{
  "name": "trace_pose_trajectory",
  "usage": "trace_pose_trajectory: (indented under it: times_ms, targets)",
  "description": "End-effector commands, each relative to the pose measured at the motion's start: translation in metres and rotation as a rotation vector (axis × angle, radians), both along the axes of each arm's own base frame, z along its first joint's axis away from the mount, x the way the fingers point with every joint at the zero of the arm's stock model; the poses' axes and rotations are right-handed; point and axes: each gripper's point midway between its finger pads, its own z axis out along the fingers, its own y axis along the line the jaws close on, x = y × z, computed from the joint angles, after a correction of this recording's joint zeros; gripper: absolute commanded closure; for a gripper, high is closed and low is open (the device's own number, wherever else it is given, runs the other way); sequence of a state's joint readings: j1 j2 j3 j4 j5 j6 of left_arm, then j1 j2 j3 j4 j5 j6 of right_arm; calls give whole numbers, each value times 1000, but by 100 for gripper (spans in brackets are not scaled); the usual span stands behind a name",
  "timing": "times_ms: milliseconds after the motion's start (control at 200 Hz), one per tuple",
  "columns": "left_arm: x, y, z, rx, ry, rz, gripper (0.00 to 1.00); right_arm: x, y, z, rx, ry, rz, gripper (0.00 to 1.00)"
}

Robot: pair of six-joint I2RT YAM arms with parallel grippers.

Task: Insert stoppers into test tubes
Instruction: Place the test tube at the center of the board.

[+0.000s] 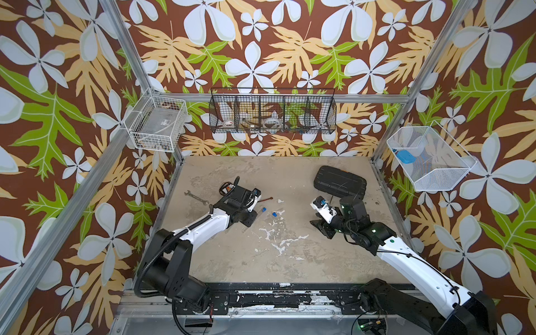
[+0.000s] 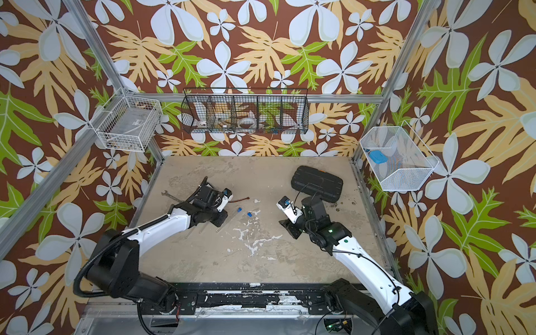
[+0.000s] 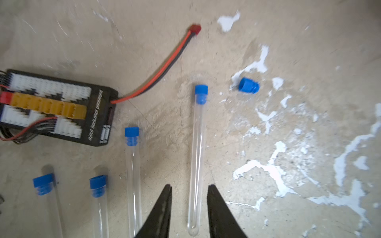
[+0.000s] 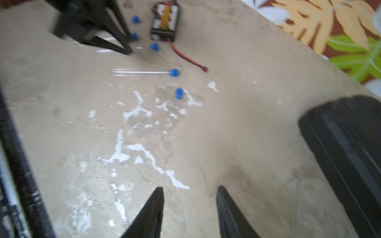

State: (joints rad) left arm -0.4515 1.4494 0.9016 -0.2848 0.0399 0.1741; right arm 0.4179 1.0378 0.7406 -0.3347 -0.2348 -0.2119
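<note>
The test tube next to the black case lies free but is still off to the right of my right gripper's fingers. I should keep going to its body and close there.
Several clear test tubes lie side by side on the table, each with a blue stopper in its mouth. One test tube (image 3: 196, 154) carries its stopper (image 3: 201, 93) at the far end. My left gripper (image 3: 189, 186) is open, and its jaws hover well above that tube without touching it. Beside it lie further stoppered tubes (image 3: 133, 175) (image 3: 100, 206) (image 3: 51, 206). A loose stopper (image 3: 248, 85) rests on its side next to the first tube, and shows in both top views (image 1: 274, 214) (image 2: 249, 214). My right gripper (image 4: 190, 188) is open over bare table, holding nothing.
A black charging board (image 3: 57, 107) with a red-and-black lead (image 3: 165, 68) lies by the tubes. A silver wrench (image 1: 197, 197) sits left of the left arm. A black case (image 1: 340, 181) lies behind the right arm. Wire baskets (image 1: 272, 111) hang on the walls.
</note>
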Motion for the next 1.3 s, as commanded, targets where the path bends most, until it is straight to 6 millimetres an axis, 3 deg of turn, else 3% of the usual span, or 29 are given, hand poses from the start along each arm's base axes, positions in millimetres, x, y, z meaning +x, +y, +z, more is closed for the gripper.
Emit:
trace_pose_trajectory:
  times_ms: [0,175,265,465,881,1296]
  targets:
    - [10,-15,43,-148,-153,-8,67,22,-44,-16,-92,15,-220,55]
    - [4,-19,94,-300,-346,-26,68,44,-107,-51,-223,130,-338,56]
    - [-5,-22,108,-368,-406,-49,69,51,-121,-63,-329,151,-348,55]
    - [-19,-27,122,-452,-477,-104,70,71,-129,-83,-296,249,-353,56]
    - [-25,-28,121,-458,-489,-129,70,92,-142,-114,-279,355,-371,60]
    - [-23,-23,120,-437,-502,-105,71,93,-142,-141,-293,433,-363,71]
